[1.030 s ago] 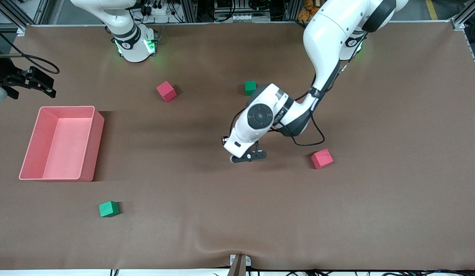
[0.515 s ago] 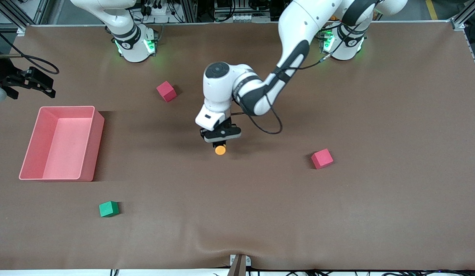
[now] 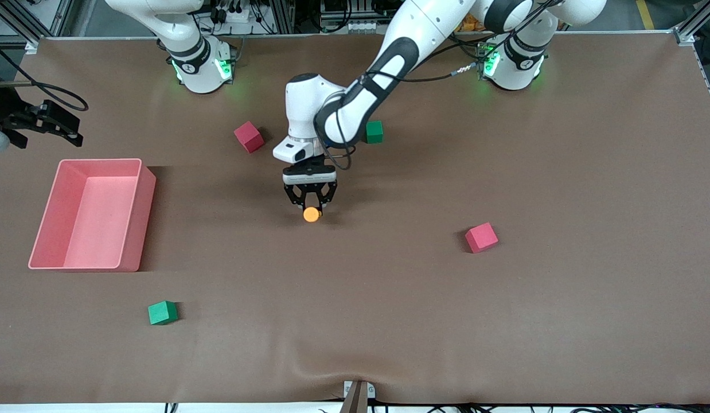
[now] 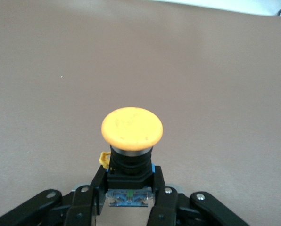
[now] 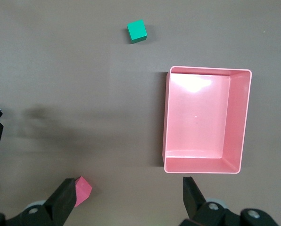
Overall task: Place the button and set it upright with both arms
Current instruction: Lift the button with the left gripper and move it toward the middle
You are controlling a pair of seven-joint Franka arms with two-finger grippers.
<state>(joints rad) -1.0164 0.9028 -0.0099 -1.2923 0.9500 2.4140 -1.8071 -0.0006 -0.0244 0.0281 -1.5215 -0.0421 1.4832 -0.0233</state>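
Note:
I should continue to lower and level the button until its base meets the open table (image 3: 326, 237), as my left gripper's fingers hold its black body (image 4: 130, 164) below the orange cap.
The button (image 3: 312, 214) has a round orange cap on a short black body with blue bits. My left gripper (image 3: 311, 202) is shut on that body over the middle of the table. In the left wrist view the button (image 4: 132, 127) sticks out from the left gripper (image 4: 129, 181), cap pointing away from the hand, with bare brown table past it. My right gripper (image 5: 127, 182) waits open high over the table with nothing between its fingers. It looks down on the pink bin (image 5: 166, 117).
The pink bin (image 3: 138, 218) stands toward the right arm's end. One red cube (image 3: 249, 136) and one green cube (image 3: 374, 131) lie close to the left arm's wrist. Another red cube (image 3: 481, 237) and another green cube (image 3: 162, 312) lie nearer the front camera.
The left arm has swung toward the right arm's end with the button. Its hand has turned, so the orange cap now shows. The right arm has not moved.

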